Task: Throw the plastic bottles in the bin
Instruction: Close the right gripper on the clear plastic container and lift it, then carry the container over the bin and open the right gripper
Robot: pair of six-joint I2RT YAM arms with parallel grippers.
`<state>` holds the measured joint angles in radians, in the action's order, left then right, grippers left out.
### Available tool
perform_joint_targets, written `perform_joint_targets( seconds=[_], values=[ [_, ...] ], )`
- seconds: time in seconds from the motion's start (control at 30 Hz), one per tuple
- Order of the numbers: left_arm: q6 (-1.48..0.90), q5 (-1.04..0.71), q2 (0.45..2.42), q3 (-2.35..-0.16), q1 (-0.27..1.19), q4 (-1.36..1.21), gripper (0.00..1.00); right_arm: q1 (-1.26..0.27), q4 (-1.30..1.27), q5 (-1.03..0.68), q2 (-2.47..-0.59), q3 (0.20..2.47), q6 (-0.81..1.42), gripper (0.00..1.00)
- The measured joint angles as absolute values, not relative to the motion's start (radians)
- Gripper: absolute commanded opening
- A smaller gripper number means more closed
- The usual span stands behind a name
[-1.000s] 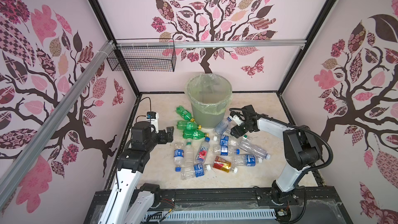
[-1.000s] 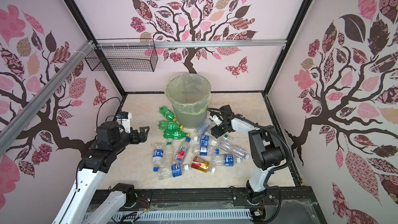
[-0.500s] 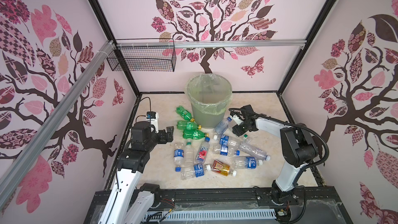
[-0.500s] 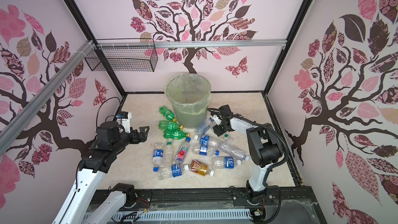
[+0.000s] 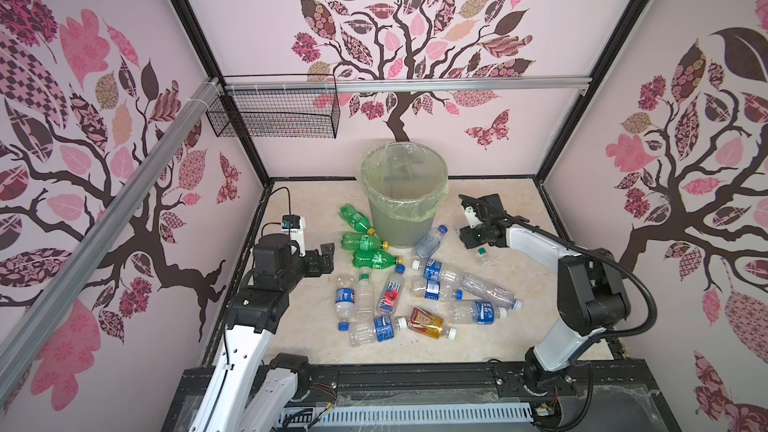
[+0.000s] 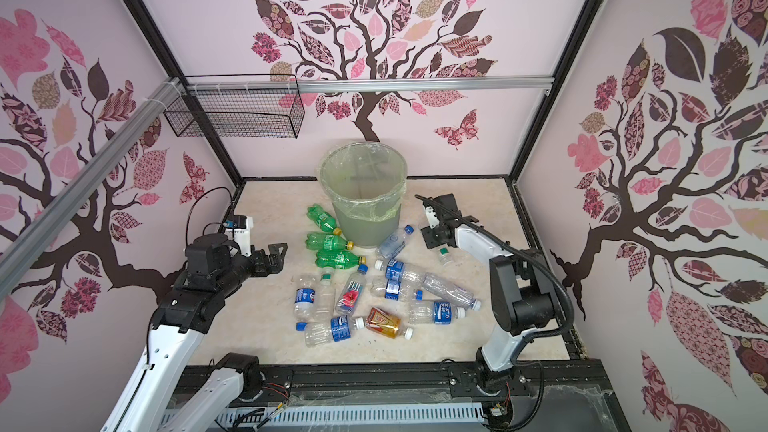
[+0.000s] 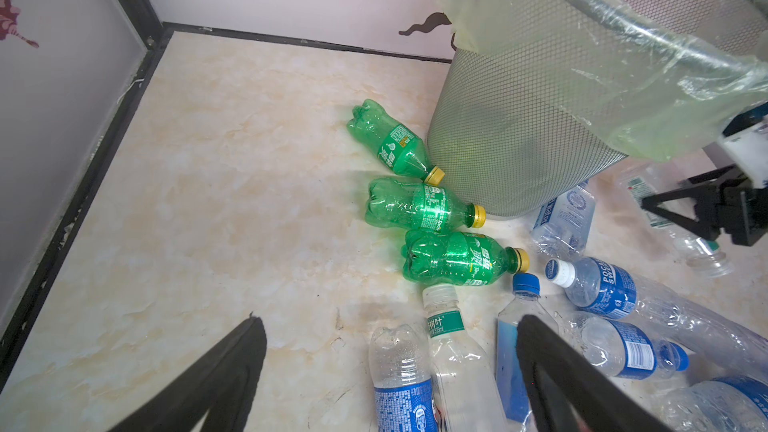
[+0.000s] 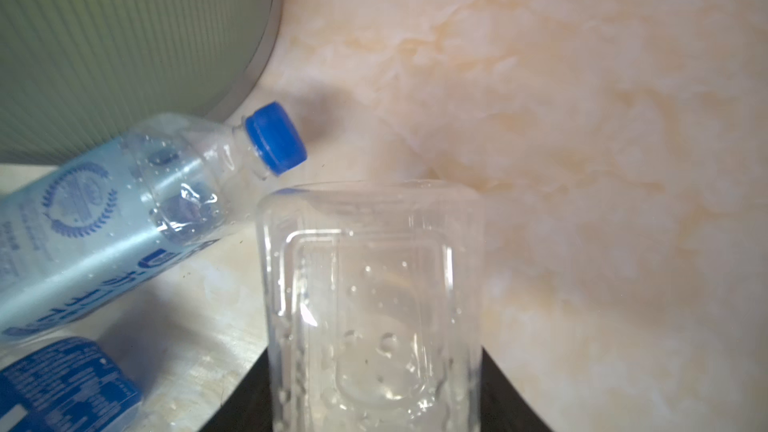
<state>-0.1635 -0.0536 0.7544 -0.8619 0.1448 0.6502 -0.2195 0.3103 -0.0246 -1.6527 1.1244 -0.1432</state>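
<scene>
My right gripper keeps lifting the clear green-capped bottle (image 5: 486, 256), which it grips across its body free of its neighbours, until the bottle hangs over the bin's opening (image 5: 403, 173).
The bin (image 5: 403, 222) (image 6: 365, 228) stands at the back middle, grey-green with a greenish liner over its rim. Several plastic bottles lie in front of it: three green ones (image 5: 365, 242) (image 7: 419, 205) at its left foot, clear blue-labelled ones (image 5: 436, 288) and an amber one (image 5: 428, 322). My right gripper (image 5: 471, 239) (image 8: 376, 367) is low to the right of the bin, shut on a clear green-capped bottle (image 5: 483, 256) (image 8: 374, 284). A blue-capped bottle (image 8: 124, 210) leans on the bin (image 8: 104, 35) beside it. My left gripper (image 5: 327, 258) (image 7: 390, 322) hangs open left of the pile, holding nothing.
A black wire basket (image 5: 274, 114) hangs on the back wall at the left, under a metal rail (image 5: 415, 85). Black frame edges (image 5: 253, 243) and patterned walls close the floor in on three sides. Bare marble floor (image 5: 498, 210) lies right of the bin.
My right gripper has closed on the clear green-capped bottle beside the bin. The left arm has not moved.
</scene>
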Motion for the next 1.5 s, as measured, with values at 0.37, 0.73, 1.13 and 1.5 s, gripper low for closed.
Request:
perform_joint_targets(
  seconds=[0.37,0.73,1.13,1.5],
  values=[
    [-0.154,-0.039,0.756,-0.862,0.145,0.661,0.98,-0.176,0.353,-0.066,-1.301,1.081,-0.029,0.39],
    [-0.141,-0.046,0.733,-0.862,0.145,0.687,0.98,-0.176,0.231,-0.356,-0.884,0.956,0.035,0.38],
    [-0.121,-0.063,0.702,-0.862,0.145,0.726,0.98,-0.248,0.154,-0.536,-1.188,1.248,0.129,0.39],
    [-0.113,-0.123,0.727,-0.915,0.145,0.788,0.98,-0.307,0.164,-0.614,-1.731,1.841,0.203,0.93]
  ],
)
